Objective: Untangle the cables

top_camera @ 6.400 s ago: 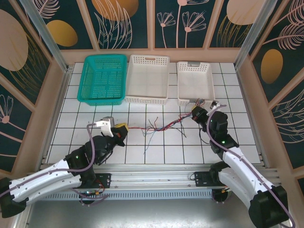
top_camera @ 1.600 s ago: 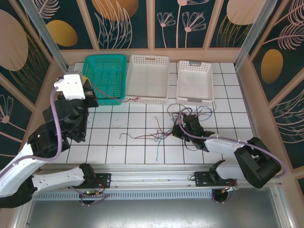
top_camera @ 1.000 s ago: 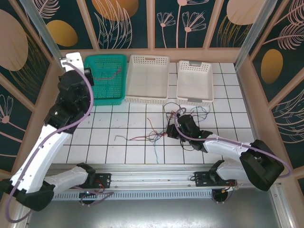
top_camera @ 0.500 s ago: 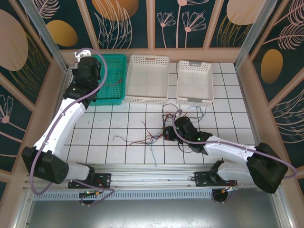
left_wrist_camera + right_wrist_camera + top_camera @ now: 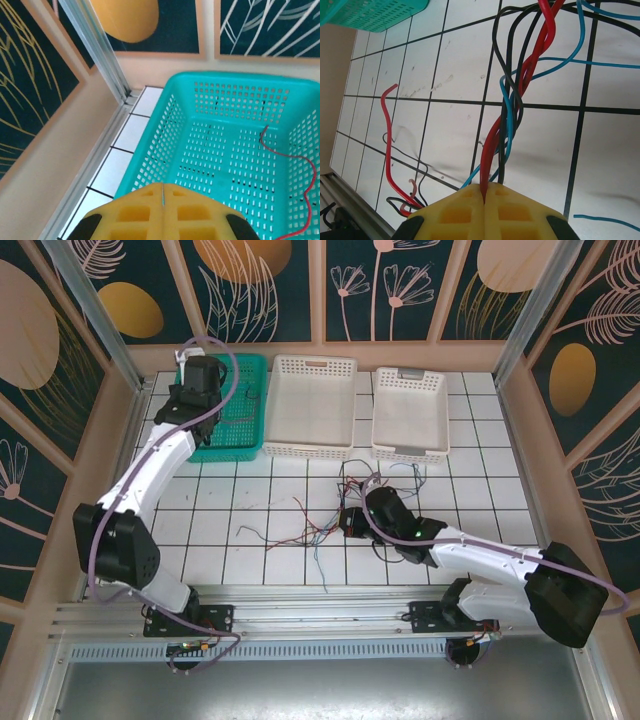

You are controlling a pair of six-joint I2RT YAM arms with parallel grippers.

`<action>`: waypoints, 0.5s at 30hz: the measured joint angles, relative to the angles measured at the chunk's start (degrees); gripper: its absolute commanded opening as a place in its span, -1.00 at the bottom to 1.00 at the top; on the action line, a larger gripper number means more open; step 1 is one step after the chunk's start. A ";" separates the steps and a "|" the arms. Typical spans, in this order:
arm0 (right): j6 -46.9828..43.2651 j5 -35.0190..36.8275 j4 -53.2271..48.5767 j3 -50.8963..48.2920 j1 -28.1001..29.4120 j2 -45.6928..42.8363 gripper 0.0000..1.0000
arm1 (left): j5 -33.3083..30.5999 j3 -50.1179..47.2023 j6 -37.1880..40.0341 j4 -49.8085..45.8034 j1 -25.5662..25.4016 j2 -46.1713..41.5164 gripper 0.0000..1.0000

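The red cable [image 5: 314,180] is inside the sides of the teal basket, so my left gripper keeps going down toward the basket's open bottom [image 5: 207,165] and lets go there.
The cables lie in a tangle [image 5: 325,530] on the white tiles at mid-table, with loops [image 5: 385,472] reaching back toward the white baskets. My right gripper [image 5: 348,522] sits low at this tangle. In the right wrist view it [image 5: 484,192] is shut on a red cable [image 5: 530,70] that twists with black [image 5: 500,60] and blue [image 5: 575,50] ones. A separate red cable [image 5: 387,150] curls to the left. My left gripper [image 5: 200,385] hangs over the teal basket [image 5: 245,445], fingers [image 5: 163,192] shut with nothing seen between them. A red cable [image 5: 300,165] lies inside that basket [image 5: 165,125].
Two white baskets [image 5: 312,445] [image 5: 410,452] stand at the back beside the teal one. Wooden side walls and metal posts [image 5: 100,55] close in the left corner. The arms' mounting rail [image 5: 320,615] runs along the near edge.
My left arm has stretched further back and swung right, so its gripper now hangs over the teal basket. The right gripper has slid a little to the left with the cable bundle.
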 measured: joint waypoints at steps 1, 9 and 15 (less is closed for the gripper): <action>0.00 0.00 -0.02 0.00 0.17 0.00 -1.00 | 0.02 0.22 0.00 -0.07 0.00 1.33 -1.00; 0.00 0.00 -0.37 0.57 1.29 -0.63 -1.00 | 0.44 1.86 -0.04 -1.60 0.55 11.39 -1.00; -0.02 0.02 -0.92 1.42 1.62 -1.44 -1.00 | 1.03 4.20 -0.44 -2.62 2.19 17.14 -1.00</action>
